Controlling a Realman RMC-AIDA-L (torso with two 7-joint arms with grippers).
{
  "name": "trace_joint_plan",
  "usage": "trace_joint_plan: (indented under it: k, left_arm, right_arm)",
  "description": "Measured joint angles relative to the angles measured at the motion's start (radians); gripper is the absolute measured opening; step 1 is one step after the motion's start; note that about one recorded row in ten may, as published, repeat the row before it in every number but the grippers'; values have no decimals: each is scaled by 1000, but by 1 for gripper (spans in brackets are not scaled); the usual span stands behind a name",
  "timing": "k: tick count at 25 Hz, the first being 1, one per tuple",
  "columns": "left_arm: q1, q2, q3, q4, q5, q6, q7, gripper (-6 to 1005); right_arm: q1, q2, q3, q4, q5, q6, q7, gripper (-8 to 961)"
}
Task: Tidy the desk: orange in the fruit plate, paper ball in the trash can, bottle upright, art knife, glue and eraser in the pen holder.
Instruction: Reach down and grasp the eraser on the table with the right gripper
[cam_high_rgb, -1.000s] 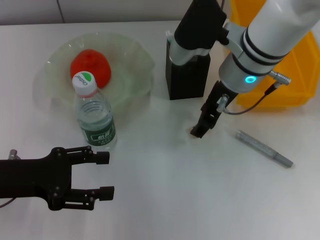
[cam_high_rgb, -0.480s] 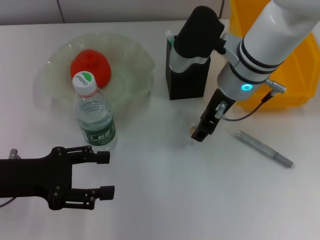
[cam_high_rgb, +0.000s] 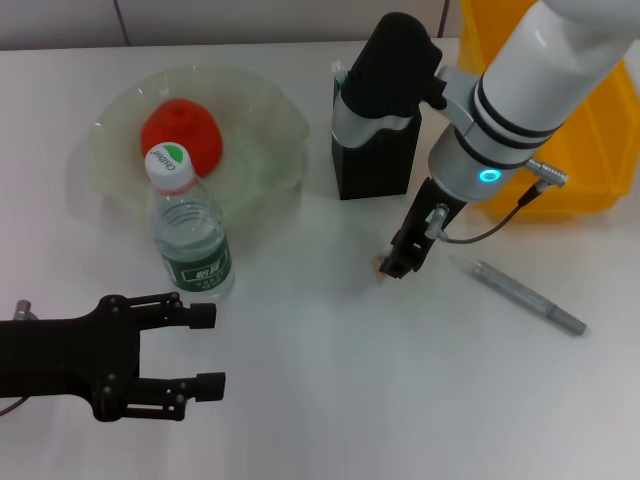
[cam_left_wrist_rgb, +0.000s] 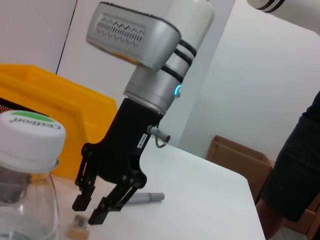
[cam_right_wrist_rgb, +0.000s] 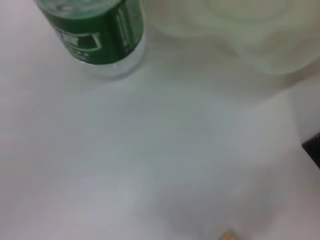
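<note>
My right gripper is just above the eraser (cam_high_rgb: 379, 266) with its fingers, so it should open, move lower around the eraser's sides (cam_left_wrist_rgb: 78, 228) and close before it lifts the eraser.
The tan eraser (cam_high_rgb: 381, 265) lies on the white table in front of the black mesh pen holder (cam_high_rgb: 375, 155). My right gripper (cam_high_rgb: 402, 258) hangs just above it, open, with its fingertips (cam_left_wrist_rgb: 98, 217) slightly clear of the eraser (cam_left_wrist_rgb: 78, 224). The grey art knife (cam_high_rgb: 528, 297) lies to the right of that gripper. The orange (cam_high_rgb: 180, 133) sits in the pale green fruit plate (cam_high_rgb: 268, 110). The bottle (cam_high_rgb: 188, 232) stands upright in front of the plate. The yellow trash can (cam_high_rgb: 565, 150) is at the back right. My left gripper (cam_high_rgb: 205, 347) is open near the front left. The paper ball is out of view.
A white and green item (cam_high_rgb: 341, 72) pokes out of the pen holder, mostly hidden behind my right arm. The bottle's green label (cam_right_wrist_rgb: 95, 35) and the plate's rim (cam_right_wrist_rgb: 250, 40) show in the right wrist view, with the eraser (cam_right_wrist_rgb: 229, 235) at the picture's edge.
My right arm has shifted slightly left and the eraser now shows beside its fingertips. The left arm has barely moved.
</note>
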Motion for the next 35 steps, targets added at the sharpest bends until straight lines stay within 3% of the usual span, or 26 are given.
trace_joint_plan:
  k: [7,14,25,32,35]
  left_arm:
    - [2,3,0,0,-1,1,0,836]
    - [2,1,2,0,-1,-1,0,836]
    - [-4,-4,2,0,-1,0,-3,836]
    - [-7,-3,0,0,-1,0,-9,837]
    - [-8,-2,0,0,-1,0,-9,837]
  right_arm:
    - [-60,-7,36,-169,-7,-86,3,282]
    - [-45,-3,25,-127,-18,-68,-67,92]
    - [-11,0,16,-21,-7,8,-132,457]
    - [9,2,1,33,7,39,-143,609]
    - [9,2,-7,39,18,40,-145,609]
